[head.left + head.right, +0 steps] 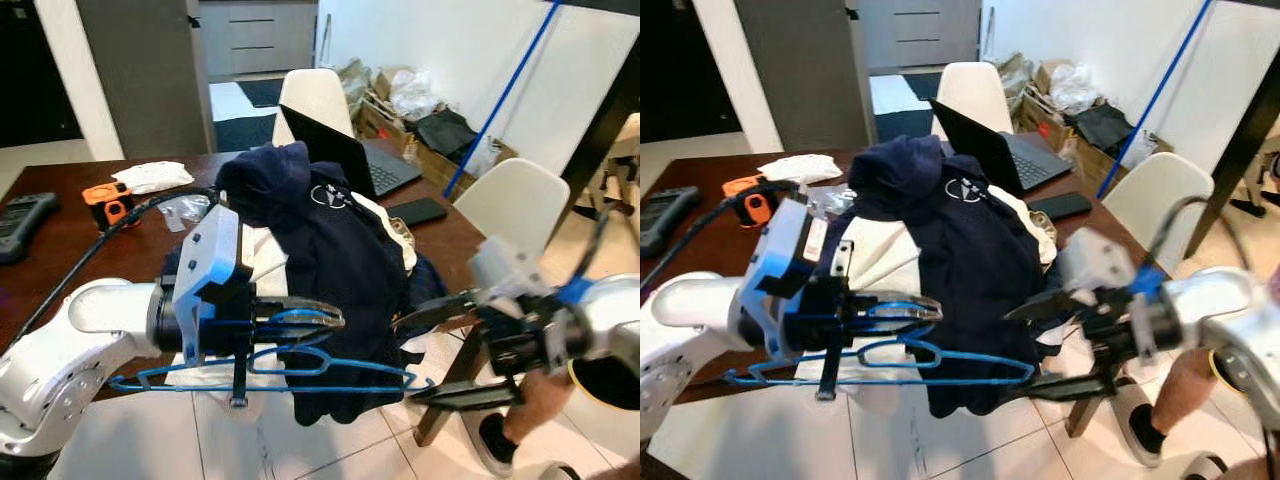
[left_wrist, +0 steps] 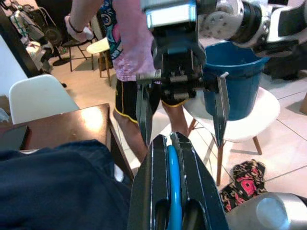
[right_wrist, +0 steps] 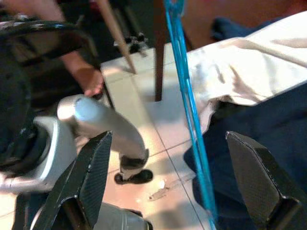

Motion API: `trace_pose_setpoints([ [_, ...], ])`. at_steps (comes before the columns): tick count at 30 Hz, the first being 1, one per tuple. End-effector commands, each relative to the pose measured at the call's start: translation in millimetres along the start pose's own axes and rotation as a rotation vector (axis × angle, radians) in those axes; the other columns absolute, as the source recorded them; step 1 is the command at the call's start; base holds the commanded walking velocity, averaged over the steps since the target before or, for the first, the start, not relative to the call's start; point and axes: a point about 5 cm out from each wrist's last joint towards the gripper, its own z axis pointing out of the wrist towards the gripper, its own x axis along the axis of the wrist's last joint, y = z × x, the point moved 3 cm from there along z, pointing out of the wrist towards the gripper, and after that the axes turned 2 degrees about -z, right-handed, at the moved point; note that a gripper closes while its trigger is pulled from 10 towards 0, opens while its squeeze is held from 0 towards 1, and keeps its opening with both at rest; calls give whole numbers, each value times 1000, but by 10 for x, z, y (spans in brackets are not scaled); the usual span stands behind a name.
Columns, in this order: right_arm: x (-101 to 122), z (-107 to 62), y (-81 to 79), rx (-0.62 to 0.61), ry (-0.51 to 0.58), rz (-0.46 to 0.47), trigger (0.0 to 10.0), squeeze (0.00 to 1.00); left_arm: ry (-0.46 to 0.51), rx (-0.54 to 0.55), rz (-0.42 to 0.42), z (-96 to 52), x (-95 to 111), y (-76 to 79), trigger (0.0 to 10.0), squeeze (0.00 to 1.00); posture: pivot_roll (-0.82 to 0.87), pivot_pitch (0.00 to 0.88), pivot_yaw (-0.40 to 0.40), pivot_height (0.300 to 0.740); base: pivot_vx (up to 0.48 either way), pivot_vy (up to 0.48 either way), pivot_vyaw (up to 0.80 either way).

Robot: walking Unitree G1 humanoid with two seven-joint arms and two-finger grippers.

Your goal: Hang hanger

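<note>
The blue hanger [image 1: 406, 378] will come away alone when I carry it, because the lower wire [image 1: 340, 389] runs unbroken in front of the navy garment.
A blue wire hanger [image 1: 250, 388] hangs level in front of the table edge, below a pile of clothes. My left gripper [image 1: 320, 320] is shut on the hanger's hook; in the left wrist view the blue wire [image 2: 173, 182] runs between its closed fingers. My right gripper [image 1: 415, 355] is open at the hanger's right end, one finger above and one below it. In the right wrist view the hanger [image 3: 192, 120] passes between the spread fingers [image 3: 91, 177] without touching them. A navy garment [image 1: 340, 260] drapes over a white one [image 1: 265, 255], behind the hanger.
The brown table [image 1: 60, 250] also holds a laptop [image 1: 370, 160], a phone [image 1: 418, 211] and an orange tool [image 1: 108, 200]. White chairs [image 1: 515, 200] stand at its right and far sides. A person [image 2: 129, 48] stands close on my right, beside a blue bucket [image 2: 235, 81].
</note>
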Motion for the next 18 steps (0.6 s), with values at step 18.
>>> trace_pose_setpoints([
  [18,140,427,107,-66,73,13,10000,0,56,-34,23,113,18,-11,10000,0,-26,0,-41,740,0,0,0],
])
